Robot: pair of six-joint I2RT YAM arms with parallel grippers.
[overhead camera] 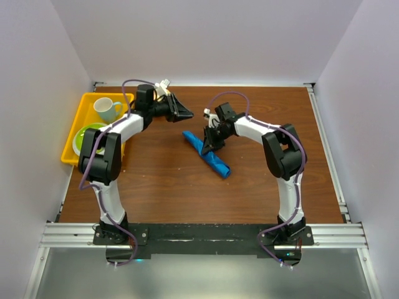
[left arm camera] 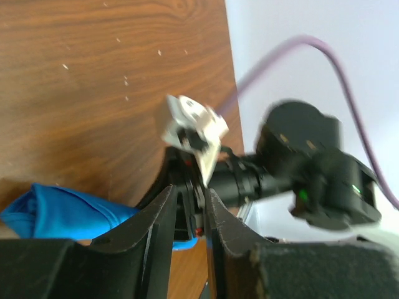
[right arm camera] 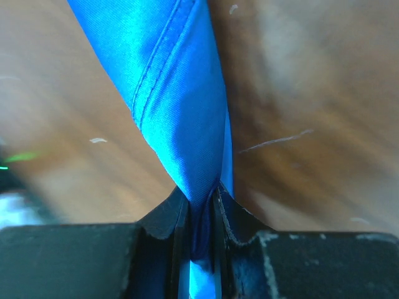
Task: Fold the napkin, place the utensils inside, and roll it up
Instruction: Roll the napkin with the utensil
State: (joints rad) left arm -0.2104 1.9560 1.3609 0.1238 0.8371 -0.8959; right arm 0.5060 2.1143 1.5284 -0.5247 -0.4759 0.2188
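Observation:
My right gripper is pinching the napkin (right arm camera: 202, 177) around its middle, and the napkin's far end (overhead camera: 189, 135) lies loose. My left gripper should hold that end before my right gripper moves away.
The napkin (overhead camera: 215, 163) is a long, narrow blue bundle lying diagonally at mid-table. My right gripper (overhead camera: 207, 147) is over its upper part. In the right wrist view the gripper (right arm camera: 202, 196) is shut on the napkin (right arm camera: 174, 81), with cloth pinched between the fingers. My left gripper (overhead camera: 186, 113) is behind and to the left of the bundle, clear of it. The left wrist view shows its fingers (left arm camera: 165, 215) a narrow gap apart with nothing between them, and the napkin (left arm camera: 56, 212) at lower left. The utensils are out of view.
A yellow tray (overhead camera: 72, 128) stands at the far left, holding a light cup (overhead camera: 107, 109) and a green dish (overhead camera: 87, 138). The right arm (left arm camera: 299, 168) fills the right of the left wrist view. White walls close in the table's sides and back.

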